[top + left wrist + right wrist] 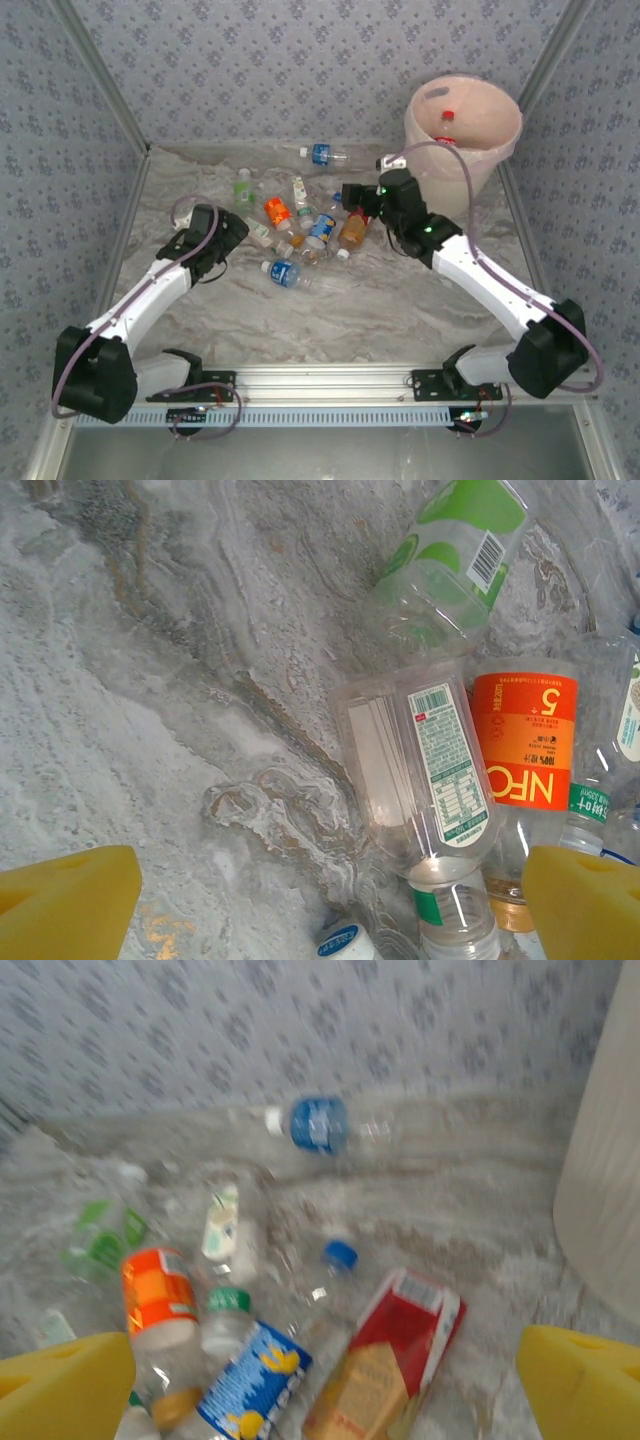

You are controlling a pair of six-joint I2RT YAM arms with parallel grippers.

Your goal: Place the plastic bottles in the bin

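Note:
Open marble [488,1345] lies next to the red-labelled bottle, so my right gripper should keep going down until its fingers are on both sides of the bottle's label [408,1318], and then close.
Several plastic bottles [300,225] lie in a heap mid-table. One blue-labelled bottle [322,154] lies apart by the back wall, and another [285,272] lies at the front of the heap. The bin [505,125] stands at the back right with a red-capped bottle [446,118] inside. My left gripper [235,232] is open at the heap's left edge; between its yellow pads [65,900] lie a clear bottle [420,770] and an orange-labelled one [525,740]. My right gripper [350,195] is open over the heap's right side, above a red-labelled amber bottle [400,1360]. That view is blurred.
Patterned walls close the table at the back and both sides. The bin's wall [610,1190] rises close on the right of my right gripper. A green-labelled bottle [450,560] lies beyond the left gripper. Bare marble lies in front of the heap.

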